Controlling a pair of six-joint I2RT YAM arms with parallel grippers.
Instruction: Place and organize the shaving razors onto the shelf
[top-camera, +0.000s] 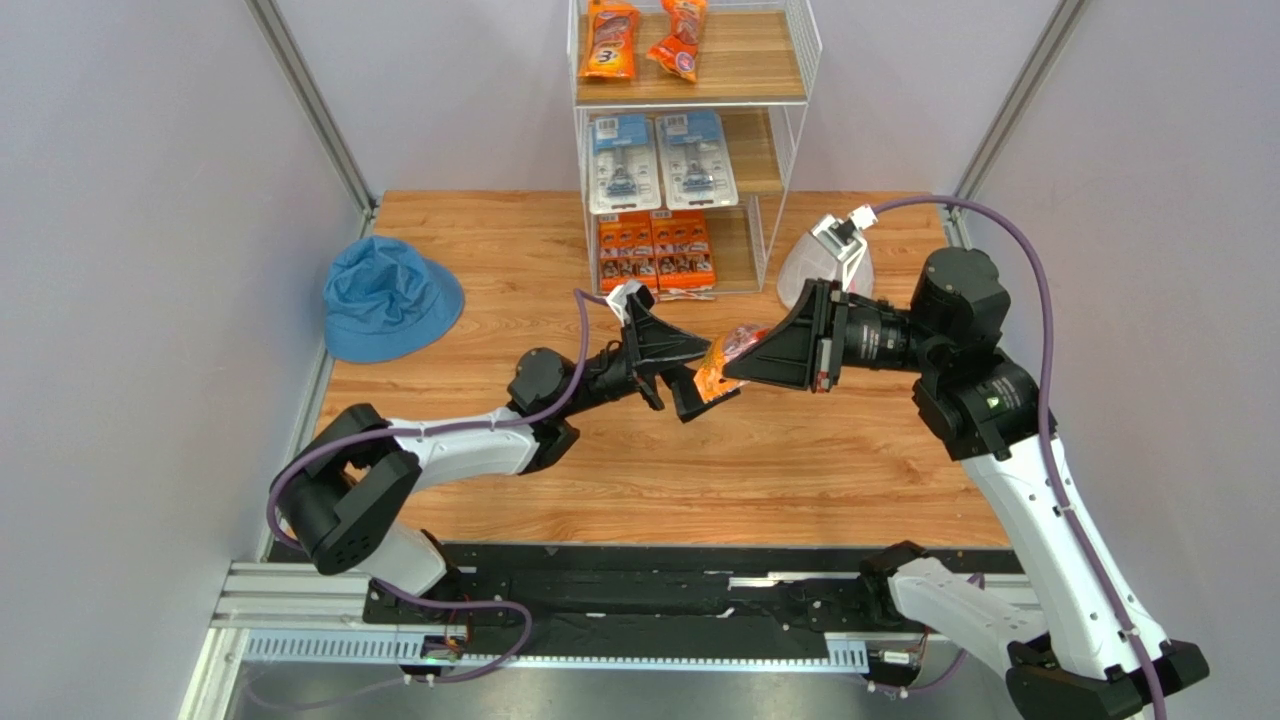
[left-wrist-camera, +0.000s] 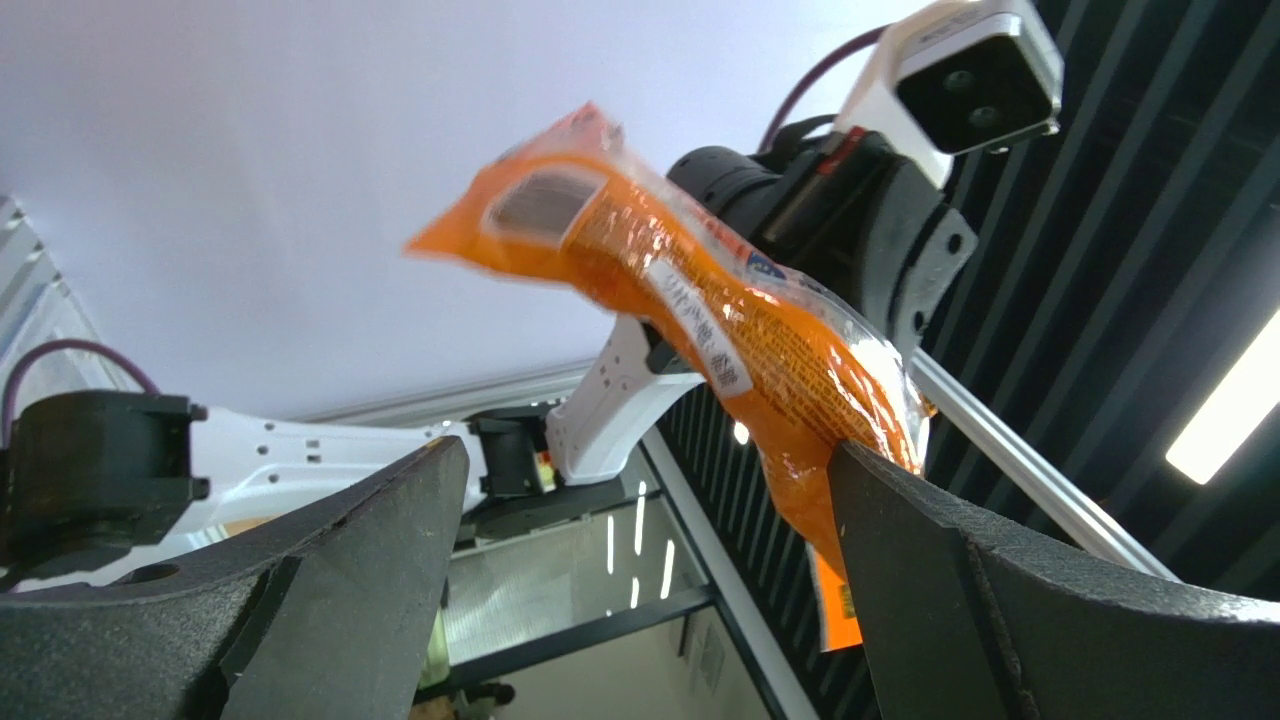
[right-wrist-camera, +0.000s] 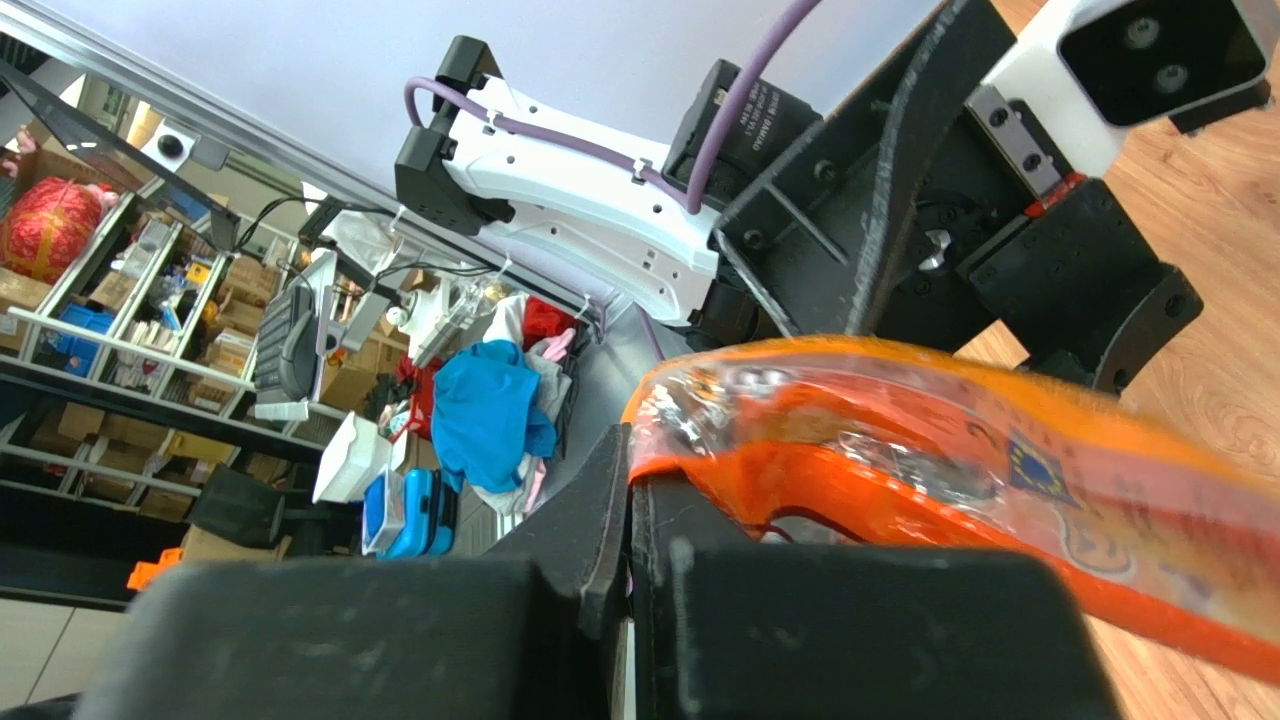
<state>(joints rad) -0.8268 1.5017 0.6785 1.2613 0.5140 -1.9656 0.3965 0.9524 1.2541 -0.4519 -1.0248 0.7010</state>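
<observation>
The orange bag (right-wrist-camera: 932, 458) sticks out crosswise from the right gripper's fingers, so the robot's left gripper should hold the bag while the right gripper grabs its end (right-wrist-camera: 684, 417) straight on.
A long orange razor bag (top-camera: 727, 365) hangs in the air over the middle of the table between both grippers. My right gripper (top-camera: 739, 357) is shut on one end of it; the right wrist view shows the jaws (right-wrist-camera: 631, 480) pinched on the bag's edge (right-wrist-camera: 962, 450). My left gripper (top-camera: 679, 378) is open, jaws wide apart. In the left wrist view the bag (left-wrist-camera: 721, 330) rests against the right finger (left-wrist-camera: 962, 570). The shelf (top-camera: 796, 105) holds two orange bags (top-camera: 609, 38) on top, blister cards (top-camera: 624, 162) in the middle and orange multi-packs (top-camera: 657, 251) below.
A blue bucket hat (top-camera: 388, 297) lies at the table's left. A white mesh bag (top-camera: 827, 258) sits right of the shelf, behind my right arm. Grey walls stand on both sides.
</observation>
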